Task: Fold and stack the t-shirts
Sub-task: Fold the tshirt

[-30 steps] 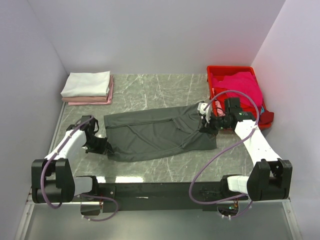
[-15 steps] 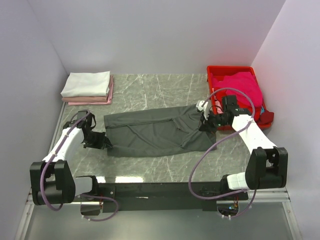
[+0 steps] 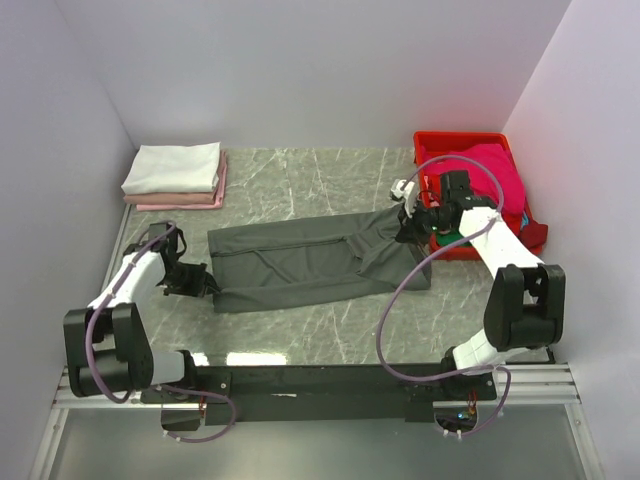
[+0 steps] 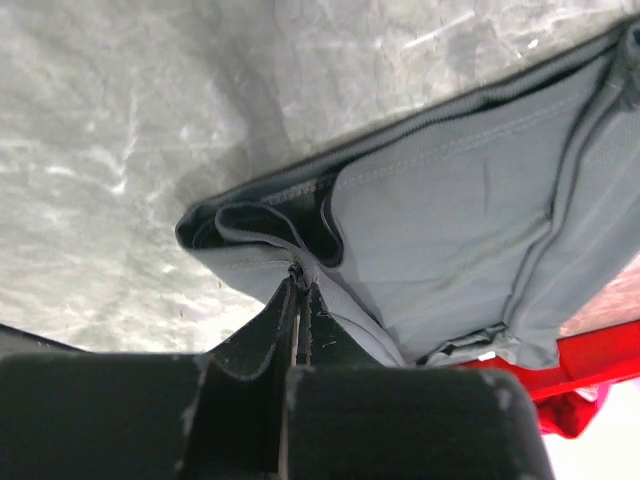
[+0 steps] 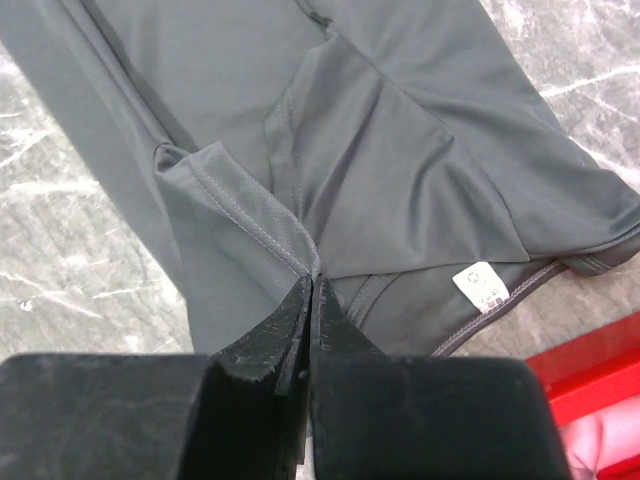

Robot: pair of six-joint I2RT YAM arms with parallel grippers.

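I should keep my left gripper pulling the near flap (image 3: 290,293), stretched parallel to the t-shirt's far folded part, over the open middle panel (image 3: 275,266) until it lies flat.
A dark charcoal-grey t-shirt (image 3: 310,260) lies folded lengthwise on the marble table, stretched left to right. My left gripper (image 3: 200,281) is shut on its left end; the left wrist view shows the hem corner (image 4: 262,235) pinched between the jaws (image 4: 298,285). My right gripper (image 3: 408,228) is shut on its right end; the right wrist view shows a seam edge (image 5: 250,225) pinched at the jaws (image 5: 310,282), with the neck label (image 5: 480,287) beside. A white tee (image 3: 173,167) lies folded on a pale pink one (image 3: 180,200) at the back left. A magenta tee (image 3: 485,172) fills the crate.
The red plastic crate (image 3: 425,143) stands at the back right, close behind my right gripper; a green scrap (image 3: 452,238) shows at its near edge. White walls enclose the table on three sides. The folded stack sits against the left wall.
Both grippers have moved toward the back of the table with the grey shirt, pulling it straighter and narrower. The right gripper now sits next to the crate's left wall.
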